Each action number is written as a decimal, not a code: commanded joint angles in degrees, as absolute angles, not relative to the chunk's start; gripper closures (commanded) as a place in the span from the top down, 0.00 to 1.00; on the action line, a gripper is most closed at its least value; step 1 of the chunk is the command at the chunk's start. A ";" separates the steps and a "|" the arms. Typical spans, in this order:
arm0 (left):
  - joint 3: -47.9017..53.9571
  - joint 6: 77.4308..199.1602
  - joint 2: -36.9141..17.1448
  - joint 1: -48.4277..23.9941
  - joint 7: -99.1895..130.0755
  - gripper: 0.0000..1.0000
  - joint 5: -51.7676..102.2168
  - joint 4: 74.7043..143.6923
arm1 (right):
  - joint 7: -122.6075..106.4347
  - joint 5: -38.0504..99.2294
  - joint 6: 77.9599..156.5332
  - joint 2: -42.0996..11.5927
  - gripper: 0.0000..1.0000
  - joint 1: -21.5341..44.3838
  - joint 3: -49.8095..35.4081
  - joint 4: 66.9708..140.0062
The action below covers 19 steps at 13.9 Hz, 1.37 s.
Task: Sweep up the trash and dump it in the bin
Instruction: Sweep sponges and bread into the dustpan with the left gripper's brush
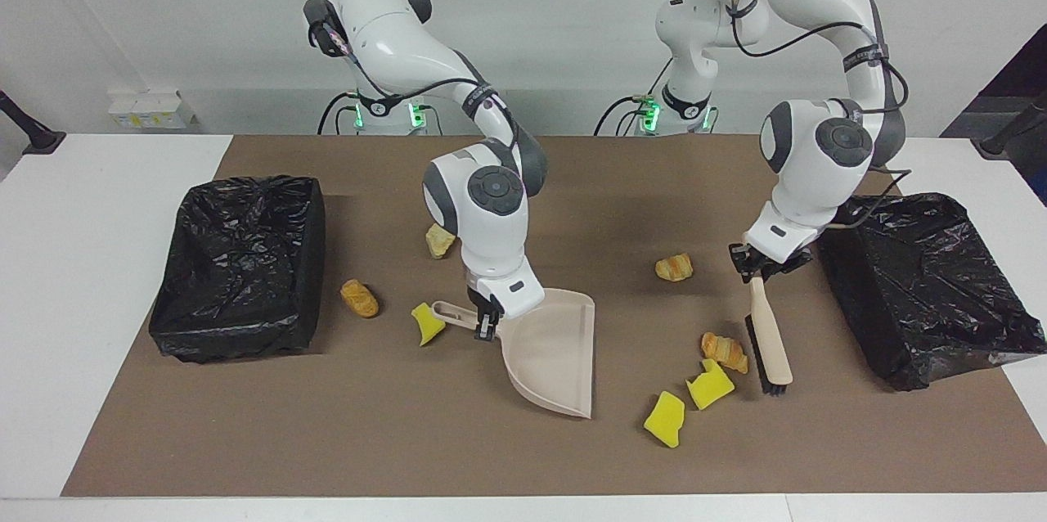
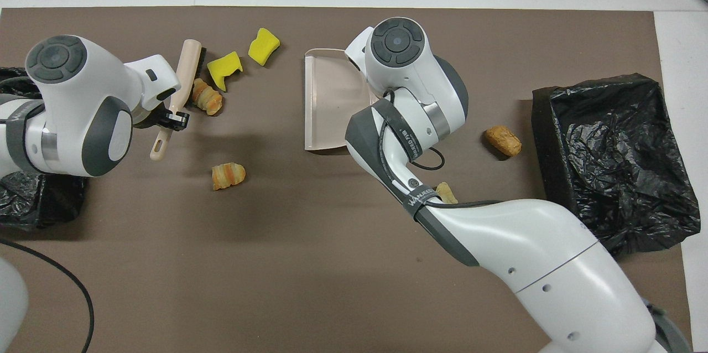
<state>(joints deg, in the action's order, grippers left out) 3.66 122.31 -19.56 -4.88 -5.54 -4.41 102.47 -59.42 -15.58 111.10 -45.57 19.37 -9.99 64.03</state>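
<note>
The robot's left gripper should turn back and sweep the croissant lump into the dustpan, since the brush's bristles are behind the lump, on the side away from the dustpan.
My left gripper is shut on the handle of the beige hand brush. Its bristles stand just beside a croissant lump and two yellow sponge pieces. My right gripper is shut on the handle of the beige dustpan, whose open edge faces those pieces. More trash lies around: a croissant, a sponge piece, a brown lump and a pale chunk.
A bin lined with black plastic stands at the right arm's end of the brown mat. A second black-lined bin stands at the left arm's end, close to my left arm's wrist.
</note>
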 commanded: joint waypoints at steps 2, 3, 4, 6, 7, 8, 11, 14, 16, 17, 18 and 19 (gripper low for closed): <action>4.31 121.73 -20.57 -7.10 -7.03 0.00 -2.82 100.89 | -62.67 -17.67 107.58 -47.02 0.00 19.42 -10.98 61.52; 4.39 121.38 -20.39 -8.25 -6.94 0.00 -2.12 101.33 | -62.40 -17.40 107.67 -46.93 0.00 19.42 -11.07 61.52; 4.48 121.12 -19.96 -9.22 -6.68 0.00 -1.33 102.12 | -61.88 -17.14 107.67 -46.85 0.00 19.51 -11.16 61.70; 4.39 119.28 -18.64 -12.38 -6.50 0.00 1.83 103.62 | -58.11 -17.05 106.70 -46.41 0.00 19.51 -11.51 62.05; 4.48 117.70 -18.11 -13.61 -6.16 0.00 3.15 104.41 | -57.23 -17.05 106.70 -46.41 0.00 19.51 -11.77 62.05; 4.48 115.86 -17.41 -15.36 -5.11 0.00 5.34 104.68 | -56.17 -17.05 106.79 -46.41 0.00 19.51 -11.78 62.05; 4.48 114.52 -16.53 -21.77 5.23 0.00 10.19 104.94 | -54.14 -16.96 106.70 -46.14 0.00 19.51 -12.39 62.31; 4.40 114.18 -15.48 -24.43 12.30 0.00 10.63 103.63 | -54.23 -17.05 106.61 -45.88 0.00 19.60 -12.39 62.67; 3.96 112.25 -14.94 -23.47 12.04 0.00 9.85 101.88 | -54.05 -17.05 106.79 -45.88 0.00 19.60 -12.48 62.67; 3.61 111.63 -15.29 -22.68 11.78 0.00 9.41 100.47 | -54.05 -16.96 106.79 -45.88 0.00 19.51 -12.48 62.67; 3.52 111.45 -15.47 -20.85 11.60 0.00 7.23 99.76 | -54.05 -16.96 106.79 -45.88 0.00 19.42 -12.48 62.67; 3.52 112.05 -15.56 -19.53 11.25 0.00 6.34 99.58 | -54.05 -16.96 107.05 -45.88 0.00 19.51 -12.48 62.67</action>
<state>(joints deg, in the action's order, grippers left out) 3.62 113.58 -15.62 -22.18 12.18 7.93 101.02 -55.76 -15.83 107.29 -45.59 19.86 -11.42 63.37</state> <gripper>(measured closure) 0.736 0.678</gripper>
